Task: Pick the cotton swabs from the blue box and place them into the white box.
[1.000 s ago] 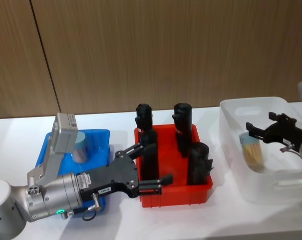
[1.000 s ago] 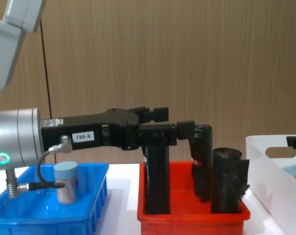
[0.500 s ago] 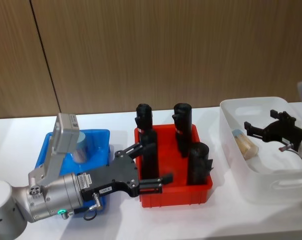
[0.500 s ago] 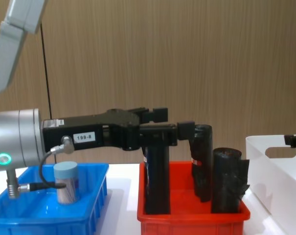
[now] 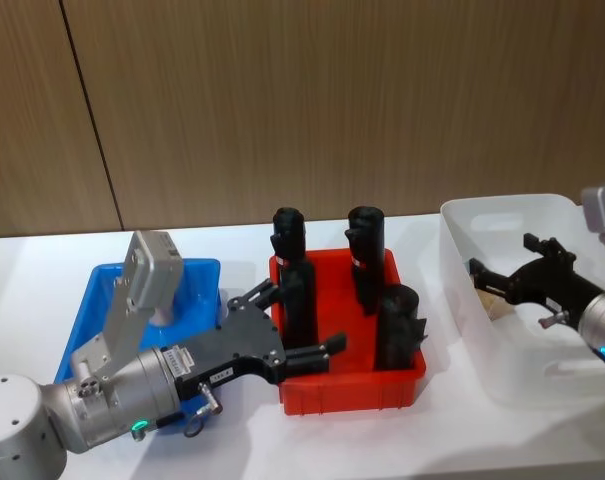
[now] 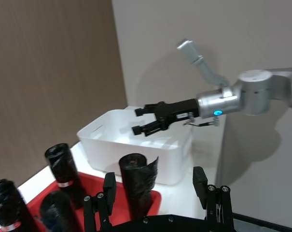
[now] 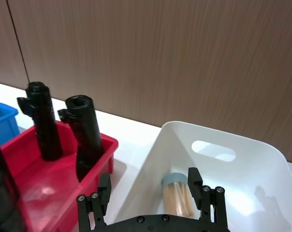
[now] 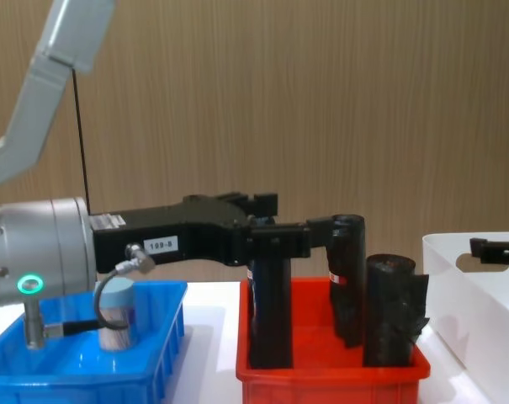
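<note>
The front black roll (image 8: 388, 313) will stay rolled up when the robot lifts it out of the red bin, because only a short flap (image 8: 419, 305) sticks out from it.
One tub of cotton swabs (image 7: 176, 193) lies on its side on the floor of the white box (image 7: 223, 133), also seen as a pale patch (image 5: 492, 298). My right gripper (image 5: 502, 256) hovers open above that box (image 5: 502, 206), fingers apart and empty, clear of the tub (image 6: 137, 121). A second tub (image 8: 115, 315) stands upright in the blue box (image 8: 86, 370), partly hidden by my left arm in the head view. My left gripper (image 5: 287, 322) is open, reaching over the red bin, past the blue box (image 5: 197, 276).
A red bin (image 5: 352, 385) with several tall black rolls (image 5: 364, 252) stands between the blue box and the white box. The left fingers (image 8: 271, 204) are open near one roll. The wooden wall runs behind the white table.
My right gripper let go of the swab tub, which dropped onto its side in the white box; the gripper then moved left, toward the red bin. The left arm shifted slightly.
</note>
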